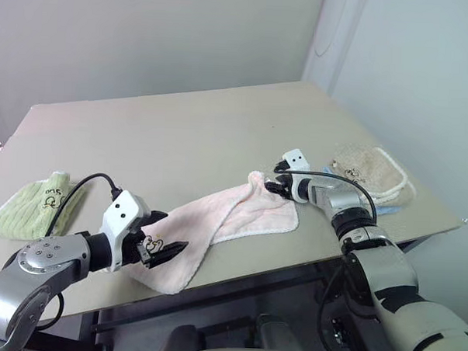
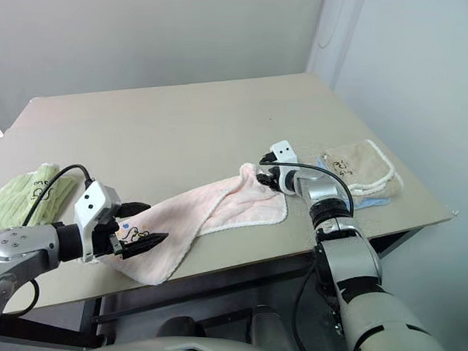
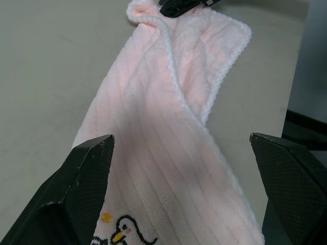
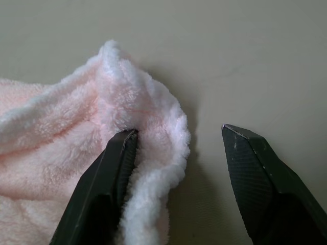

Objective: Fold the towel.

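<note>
My gripper will make the pale pink towel (image 1: 194,227) open into a wide sheet when I lift and stretch it, because the towel's white edge (image 1: 228,212) lies loosely across the towel's fold.
The pale pink towel (image 1: 240,211) lies stretched in a loose diagonal strip near the table's front edge, with its far right part folded over. Its near end carries the dark embroidered logo (image 1: 153,244) and hangs slightly over the edge. My left gripper (image 1: 161,238) is open at that logo end, its fingers spread wide on either side of the strip (image 3: 168,168). My right gripper (image 1: 274,177) is open at the towel's bunched far corner (image 4: 127,97). One finger (image 4: 110,173) presses against the fluffy fold, and the other (image 4: 260,178) stands apart over bare table.
A folded green towel (image 1: 34,206) lies at the table's left front. A beige folded towel (image 1: 374,174) sits at the right on something pale blue (image 1: 386,208). The tan table (image 1: 181,134) ends just beyond it, near the wall corner.
</note>
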Controlling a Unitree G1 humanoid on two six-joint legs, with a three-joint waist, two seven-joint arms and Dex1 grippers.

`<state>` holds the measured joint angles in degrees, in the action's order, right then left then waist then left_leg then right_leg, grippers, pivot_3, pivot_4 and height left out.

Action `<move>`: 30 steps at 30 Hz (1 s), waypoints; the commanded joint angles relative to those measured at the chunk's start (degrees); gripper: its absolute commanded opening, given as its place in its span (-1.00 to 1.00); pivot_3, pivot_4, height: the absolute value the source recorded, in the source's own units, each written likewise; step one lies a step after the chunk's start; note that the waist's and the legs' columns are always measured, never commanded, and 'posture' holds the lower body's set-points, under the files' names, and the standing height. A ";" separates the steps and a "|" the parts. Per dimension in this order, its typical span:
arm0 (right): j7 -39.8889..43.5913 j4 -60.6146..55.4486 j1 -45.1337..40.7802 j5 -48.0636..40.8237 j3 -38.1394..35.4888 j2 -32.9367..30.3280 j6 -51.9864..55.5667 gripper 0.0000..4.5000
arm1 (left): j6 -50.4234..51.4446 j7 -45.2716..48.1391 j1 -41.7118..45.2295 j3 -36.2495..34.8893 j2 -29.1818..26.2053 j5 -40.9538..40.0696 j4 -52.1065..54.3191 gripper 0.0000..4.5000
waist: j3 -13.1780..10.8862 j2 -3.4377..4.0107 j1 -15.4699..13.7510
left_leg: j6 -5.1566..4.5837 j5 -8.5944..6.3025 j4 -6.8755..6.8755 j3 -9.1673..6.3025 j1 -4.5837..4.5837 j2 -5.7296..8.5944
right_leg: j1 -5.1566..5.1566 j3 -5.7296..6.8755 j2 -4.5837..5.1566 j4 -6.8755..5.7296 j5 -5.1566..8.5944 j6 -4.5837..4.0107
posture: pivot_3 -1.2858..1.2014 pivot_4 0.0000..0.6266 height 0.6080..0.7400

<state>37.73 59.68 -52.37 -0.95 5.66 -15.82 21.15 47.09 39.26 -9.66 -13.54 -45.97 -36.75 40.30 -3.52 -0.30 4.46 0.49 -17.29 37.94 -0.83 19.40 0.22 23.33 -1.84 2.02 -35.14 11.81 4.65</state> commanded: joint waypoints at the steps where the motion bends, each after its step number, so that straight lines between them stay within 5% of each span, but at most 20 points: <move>1: -1.10 2.85 -0.15 1.38 0.44 1.37 0.08 -0.07 | -0.36 -0.71 0.49 -1.72 -0.56 -0.09 1.52 1.00 | 0.01 -0.01 0.19 | 0.00 0.00 0.00 -0.16 -0.01 -0.03 | -0.02 0.00 -0.05 0.00 0.00 -0.01 | 0.03 -1.00 1.00; 7: -2.02 4.35 -1.70 2.57 0.66 1.79 0.17 -0.95 | -2.42 -0.34 -0.49 -0.63 -0.28 1.45 0.01 1.00 | 0.01 0.01 1.07 | 0.01 0.01 0.07 -0.54 -0.08 -0.04 | -0.19 -0.02 -0.24 -0.01 -0.04 -0.07 | 0.03 -1.00 1.00; 16: -4.57 -2.10 -1.40 -2.23 -5.68 1.48 -6.66 -0.98 | -6.41 3.44 -3.24 -2.86 -1.29 3.40 -4.37 1.00 | -0.15 0.24 1.20 | 0.02 0.01 0.04 -0.63 0.11 -0.03 | -0.01 -0.03 -0.27 0.01 -0.01 -0.12 | 0.03 -1.00 1.00; 30: -4.07 -34.47 7.27 -14.09 -13.27 1.53 0.06 -0.98 | -12.89 5.36 -6.64 1.66 -0.13 9.00 -7.53 1.00 | -0.22 0.33 0.96 | 0.01 0.01 -0.66 -0.62 0.10 -0.04 | 0.30 -0.07 -0.36 0.01 0.22 -0.47 | 0.03 -1.00 1.00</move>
<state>34.46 28.81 -44.58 -13.53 -6.14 -13.85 20.84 36.08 44.05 -16.99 -12.39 -46.01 -28.98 33.30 -3.74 0.04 5.42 0.50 -17.28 37.26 -1.44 19.49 0.18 23.64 -1.91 1.66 -35.13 12.04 4.18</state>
